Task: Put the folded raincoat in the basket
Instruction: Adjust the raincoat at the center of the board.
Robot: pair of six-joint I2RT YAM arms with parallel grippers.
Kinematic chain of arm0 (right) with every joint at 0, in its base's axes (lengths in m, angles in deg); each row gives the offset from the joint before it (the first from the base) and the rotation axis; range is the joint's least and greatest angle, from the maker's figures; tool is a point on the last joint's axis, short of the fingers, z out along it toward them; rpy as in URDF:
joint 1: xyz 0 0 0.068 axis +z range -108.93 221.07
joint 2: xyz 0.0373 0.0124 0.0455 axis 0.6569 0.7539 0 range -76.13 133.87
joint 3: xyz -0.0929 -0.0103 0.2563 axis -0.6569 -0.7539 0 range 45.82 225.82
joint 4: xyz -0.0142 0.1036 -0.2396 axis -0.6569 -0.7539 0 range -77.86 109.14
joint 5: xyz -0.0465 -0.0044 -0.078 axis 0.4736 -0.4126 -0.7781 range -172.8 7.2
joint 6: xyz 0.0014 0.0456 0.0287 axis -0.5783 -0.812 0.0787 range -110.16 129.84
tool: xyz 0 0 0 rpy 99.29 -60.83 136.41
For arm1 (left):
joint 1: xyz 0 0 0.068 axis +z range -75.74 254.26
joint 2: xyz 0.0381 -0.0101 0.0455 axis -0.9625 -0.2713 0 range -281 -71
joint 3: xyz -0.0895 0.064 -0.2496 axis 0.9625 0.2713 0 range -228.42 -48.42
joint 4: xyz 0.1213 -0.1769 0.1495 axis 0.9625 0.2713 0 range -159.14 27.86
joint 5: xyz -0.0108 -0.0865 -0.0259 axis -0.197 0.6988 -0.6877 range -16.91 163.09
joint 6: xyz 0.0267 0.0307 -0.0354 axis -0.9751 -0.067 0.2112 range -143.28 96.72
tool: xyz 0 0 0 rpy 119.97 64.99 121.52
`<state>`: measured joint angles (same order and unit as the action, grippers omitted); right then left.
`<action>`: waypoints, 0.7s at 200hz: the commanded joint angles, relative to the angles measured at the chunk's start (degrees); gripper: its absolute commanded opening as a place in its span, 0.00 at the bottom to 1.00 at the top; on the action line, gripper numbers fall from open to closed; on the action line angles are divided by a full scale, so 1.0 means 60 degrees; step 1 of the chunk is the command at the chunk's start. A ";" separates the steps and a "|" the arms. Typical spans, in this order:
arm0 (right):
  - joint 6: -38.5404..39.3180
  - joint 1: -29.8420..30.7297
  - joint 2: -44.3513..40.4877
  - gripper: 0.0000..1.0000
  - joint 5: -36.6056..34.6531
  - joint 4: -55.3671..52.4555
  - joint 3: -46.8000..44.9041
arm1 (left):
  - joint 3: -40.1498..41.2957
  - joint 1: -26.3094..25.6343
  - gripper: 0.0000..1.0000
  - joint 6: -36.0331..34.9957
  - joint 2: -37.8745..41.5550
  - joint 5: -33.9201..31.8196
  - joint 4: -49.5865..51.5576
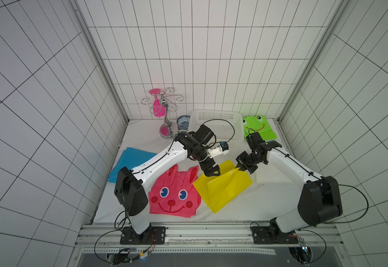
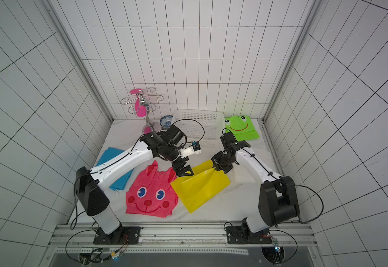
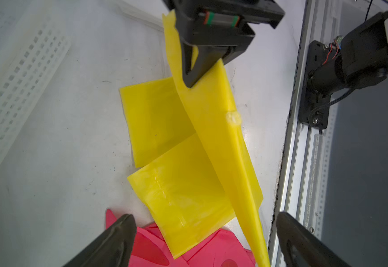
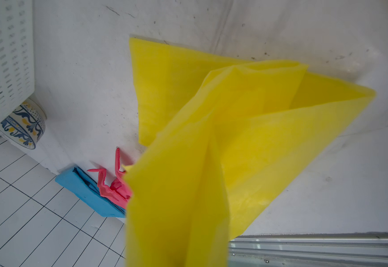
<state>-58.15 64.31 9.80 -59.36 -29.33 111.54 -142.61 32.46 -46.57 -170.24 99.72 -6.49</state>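
My right gripper is about to lay the fold (image 1: 230, 179) flat, because the raised fold sits at an angle to the raincoat's lower layer (image 1: 226, 166). My left gripper should pull the raincoat's edge square only after that.
The folded raincoat (image 1: 223, 187) (image 2: 200, 187) is yellow film lying mid-table, its far corner lifted off the surface. My right gripper (image 1: 239, 167) (image 2: 215, 168) is shut on that raised corner; the left wrist view shows it (image 3: 189, 78) pinching the film, which hangs in a long fold (image 3: 223, 143). In the right wrist view the raincoat (image 4: 234, 138) covers the middle of the frame and hides the fingers. My left gripper (image 1: 212, 173) (image 2: 185, 172) (image 3: 204, 216) is open just above the raincoat's left edge, holding nothing. The white perforated basket (image 1: 216, 115) (image 2: 197, 113) (image 3: 15, 81) (image 4: 3, 46) stands at the back.
A pink bunny raincoat (image 1: 172, 196) lies beside the yellow one and a blue one (image 1: 130, 161) lies at the left. A green frog raincoat (image 1: 257, 127) lies right of the basket. A metal cup stand (image 1: 165, 111) and patterned bowls (image 1: 183, 121) (image 4: 24, 124) stand left of it.
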 commanded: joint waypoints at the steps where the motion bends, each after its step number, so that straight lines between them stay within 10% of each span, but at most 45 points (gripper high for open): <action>1: -0.0423 0.0101 -0.0244 0.00 -0.0488 0.0361 -0.0460 | 0.0528 -0.0035 0.97 0.0409 -0.0386 0.0611 0.0056; 93: 0.0132 0.0732 0.1190 0.00 -0.0670 0.0355 0.0475 | 0.1291 0.2149 0.98 0.0145 -0.0549 0.2925 0.0459; 140: 0.0257 0.0938 0.1751 0.26 -0.0567 0.0710 0.0934 | 0.2301 0.2154 0.97 -0.0246 -0.0115 0.3161 0.0367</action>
<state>-57.60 68.84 17.91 -62.75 -26.27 113.50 -131.05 45.70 -46.06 -172.98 116.22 -3.67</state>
